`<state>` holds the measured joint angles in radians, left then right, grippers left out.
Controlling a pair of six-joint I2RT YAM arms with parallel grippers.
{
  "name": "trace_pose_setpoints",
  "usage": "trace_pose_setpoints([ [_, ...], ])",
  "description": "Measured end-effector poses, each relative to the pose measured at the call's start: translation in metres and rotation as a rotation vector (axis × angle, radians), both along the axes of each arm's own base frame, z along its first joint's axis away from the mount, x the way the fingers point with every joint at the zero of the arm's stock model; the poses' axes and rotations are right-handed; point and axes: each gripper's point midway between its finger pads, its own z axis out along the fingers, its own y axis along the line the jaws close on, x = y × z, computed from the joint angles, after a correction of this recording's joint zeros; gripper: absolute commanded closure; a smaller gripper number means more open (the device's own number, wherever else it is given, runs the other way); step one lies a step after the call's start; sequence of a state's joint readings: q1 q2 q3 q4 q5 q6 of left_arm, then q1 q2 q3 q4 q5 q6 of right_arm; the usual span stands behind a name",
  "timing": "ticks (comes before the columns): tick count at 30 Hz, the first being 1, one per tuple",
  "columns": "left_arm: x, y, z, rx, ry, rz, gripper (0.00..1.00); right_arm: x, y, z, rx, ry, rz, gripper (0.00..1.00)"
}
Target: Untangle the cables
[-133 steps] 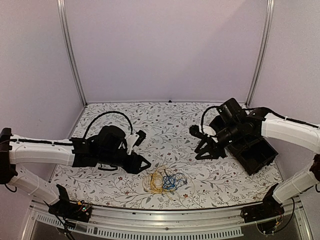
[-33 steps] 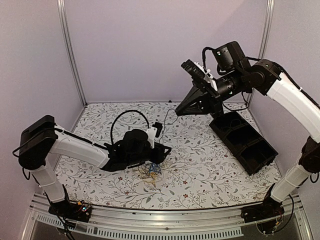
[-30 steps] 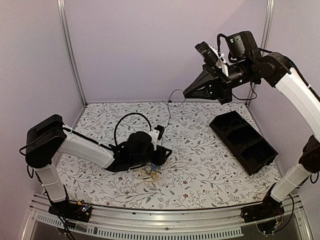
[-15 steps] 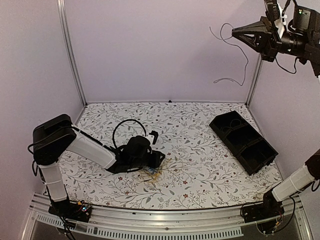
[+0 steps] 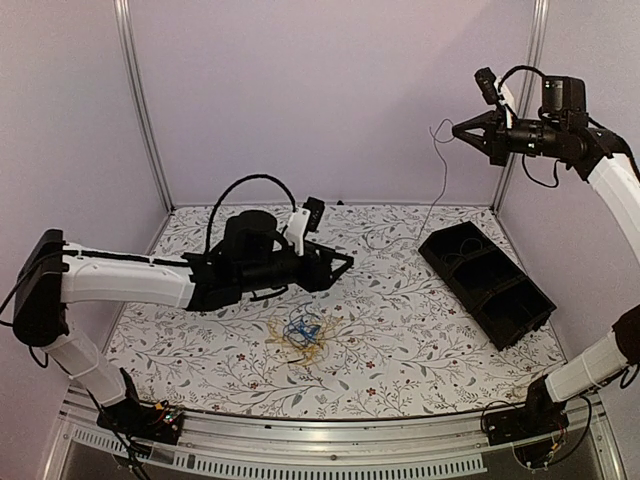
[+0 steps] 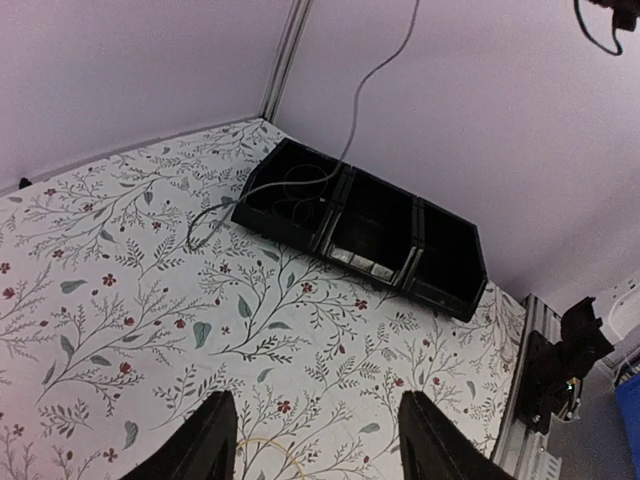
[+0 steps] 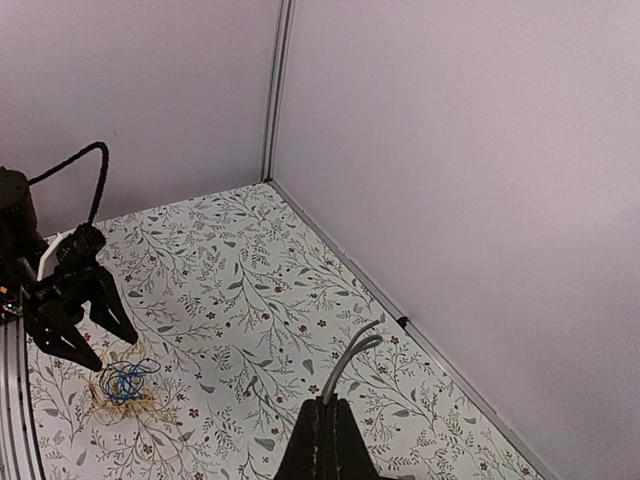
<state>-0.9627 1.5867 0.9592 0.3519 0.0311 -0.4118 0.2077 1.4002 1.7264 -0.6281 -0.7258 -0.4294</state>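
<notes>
The grey cable's lower end [image 5: 385, 246] is trailing outside the black bin, so I should bring the cable over the bin's far end compartment [image 5: 458, 245] with my right gripper before I lower it inside.
The cables, a small tangle of yellow and blue wires [image 5: 300, 333], lie on the flowered table; they also show in the right wrist view [image 7: 125, 384]. My left gripper [image 5: 338, 268] hovers open above and behind the tangle, holding nothing; in its wrist view [image 6: 315, 396] only a yellow loop [image 6: 262, 448] shows between the fingers. My right gripper [image 5: 457, 130] is high at the back right, shut on a thin grey cable [image 5: 443, 175] that hangs down toward the table. The wrist view [image 7: 326, 403] shows the grey cable [image 7: 350, 358] pinched between its jaws.
A black divided bin [image 5: 462, 300] stands at the right of the table; the left wrist view shows the bin [image 6: 440, 290] with the grey cable's [image 6: 378, 62] lower part hanging in front of its end compartment. Walls and metal posts surround the table.
My left gripper has lifted off the tangle and moved up and right, now open. My right gripper has come down and left from the top corner, still holding the grey cable.
</notes>
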Motion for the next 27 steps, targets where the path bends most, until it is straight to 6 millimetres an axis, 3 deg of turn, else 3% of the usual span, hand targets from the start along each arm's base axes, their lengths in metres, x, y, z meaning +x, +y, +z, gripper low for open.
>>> trace_pose_setpoints([
  [4,-0.002,-0.001,0.057,-0.016,-0.093,-0.031,0.39,0.008,-0.004,-0.015,-0.003,0.022,-0.044,1.00],
  [7,0.002,0.004,0.080,0.000,-0.143,-0.029,0.38,0.014,-0.010,-0.013,-0.001,0.008,-0.082,1.00],
  [11,0.030,0.020,0.105,0.036,-0.182,0.022,0.39,0.028,-0.027,-0.009,0.002,-0.019,-0.153,1.00],
  [14,0.052,0.031,0.115,0.049,-0.187,0.062,0.39,0.048,-0.051,-0.013,0.008,-0.011,-0.228,1.00],
  [17,0.068,0.036,0.112,0.056,-0.170,0.078,0.40,0.070,-0.077,-0.026,0.009,0.026,-0.305,1.00],
  [21,0.079,0.036,0.090,0.070,-0.121,0.066,0.41,0.092,-0.108,-0.055,-0.002,0.094,-0.391,1.00],
  [27,0.076,0.041,0.044,0.111,-0.052,0.037,0.40,0.117,-0.123,-0.110,-0.051,0.204,-0.446,1.00],
])
